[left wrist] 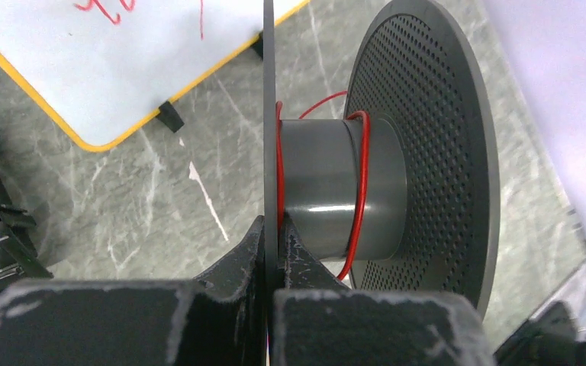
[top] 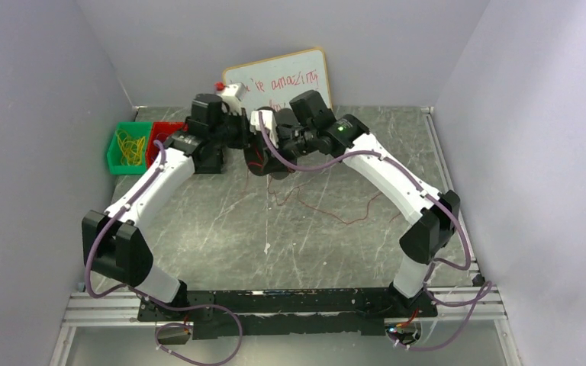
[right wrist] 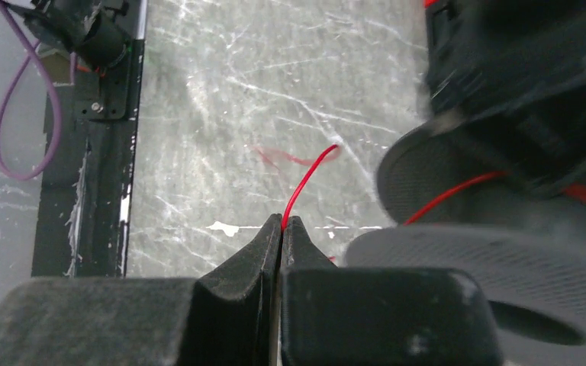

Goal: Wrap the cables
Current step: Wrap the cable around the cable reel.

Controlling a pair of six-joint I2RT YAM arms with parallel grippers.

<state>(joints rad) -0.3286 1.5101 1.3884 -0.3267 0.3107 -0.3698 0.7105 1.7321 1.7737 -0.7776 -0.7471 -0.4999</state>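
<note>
The red cable's turn point(left wrist: 363, 126) sits loose around the middle of the spool, so the robot's right gripper should move away from the spool and pull the red cable's held end point(right wrist: 310, 171) tight.
A black spool point(left wrist: 328, 183) with perforated flanges has a few turns of thin red cable point(left wrist: 364, 175) round its hub. My left gripper point(left wrist: 272, 229) is shut on the spool's thin near flange point(left wrist: 269, 114) and holds it up. In the top view the spool point(top: 263, 164) hangs between both wrists at the back middle. The loose red cable point(top: 317, 204) trails from it in curls over the table. My right gripper point(right wrist: 281, 223) is shut on the red cable point(right wrist: 305, 179), just beside the blurred spool point(right wrist: 465, 252).
A whiteboard point(top: 278, 76) leans on the back wall behind the arms. A green bin with yellow wire loops point(top: 130, 146) and a red bin point(top: 164, 133) stand at the back left. Walls close in on both sides. A black rail point(top: 275, 301) runs along the near edge.
</note>
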